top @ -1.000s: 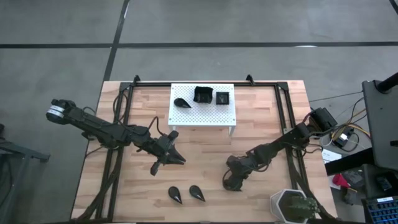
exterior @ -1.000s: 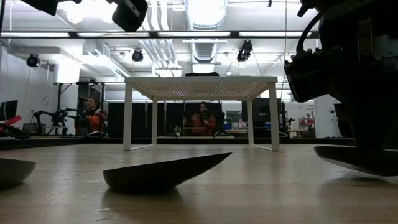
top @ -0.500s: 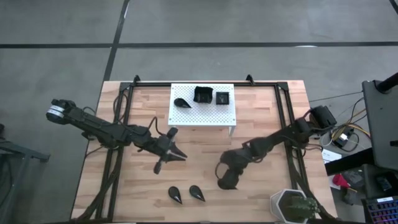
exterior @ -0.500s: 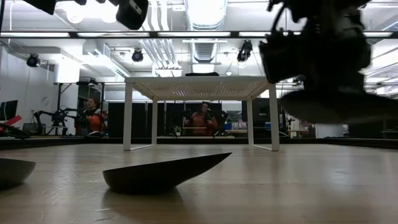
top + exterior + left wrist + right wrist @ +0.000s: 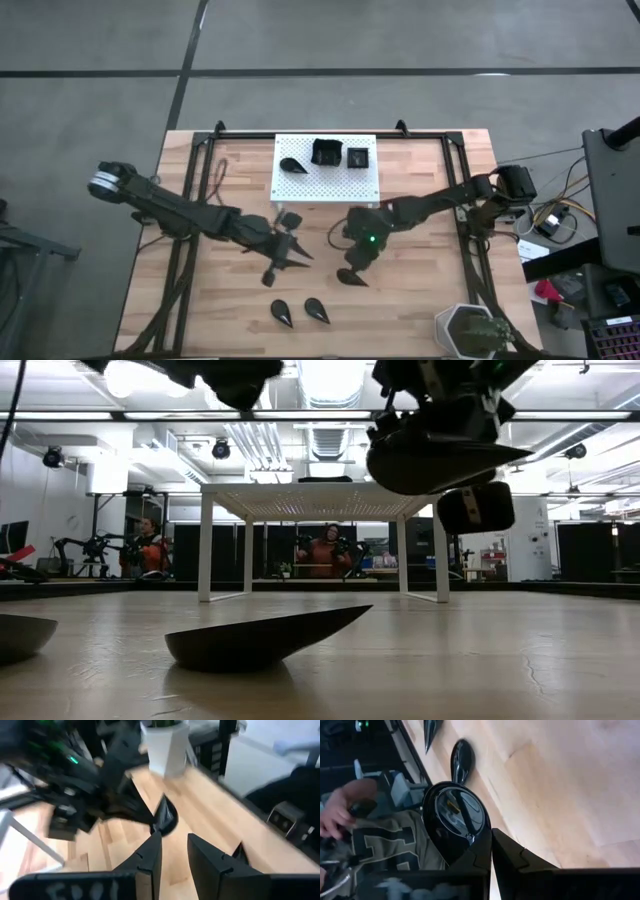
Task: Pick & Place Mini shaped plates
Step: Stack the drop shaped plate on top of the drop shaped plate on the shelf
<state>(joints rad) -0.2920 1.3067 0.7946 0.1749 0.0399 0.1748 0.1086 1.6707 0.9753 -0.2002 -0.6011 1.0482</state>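
Note:
The plate's free round end (image 5: 344, 274) faces the left gripper's open fingers, so the left gripper should keep heading for the held teardrop plate until the fingers straddle the plate's rim (image 5: 166, 831).
My right gripper (image 5: 354, 266) is shut on a glossy black teardrop plate (image 5: 432, 460), lifted well above the table in front of the white perforated stand (image 5: 326, 180). Two more teardrop plates (image 5: 282, 313) (image 5: 317, 310) rest on their undersides near the table's near edge. On the stand sit a teardrop plate (image 5: 292, 164), a bigger raised-rim square (image 5: 326, 152) and a small square (image 5: 358, 157). My left gripper (image 5: 287, 256) hovers open left of the held plate and touches nothing; the left wrist view shows that plate (image 5: 165, 815) just ahead of it. My right gripper pinches the teardrop plate by its rim (image 5: 481, 838) between the two fingers. The fingers come from above, slanting down from the table's right side. The plate is lifted clear and sits about level below the gripper, hollow side up (image 5: 457, 817).
A white hexagonal pot with a plant (image 5: 470, 330) stands at the near right corner. Black frame rails (image 5: 465, 190) run along the table's left and right sides. Bare wood lies between the stand and the two near plates. People sit in the room beyond (image 5: 325, 550).
My right gripper has lifted the teardrop plate off the table and carried it up and toward the table's left and far side, closer to the stand. My left gripper has shifted a little toward the right and near edge, closer to the held plate.

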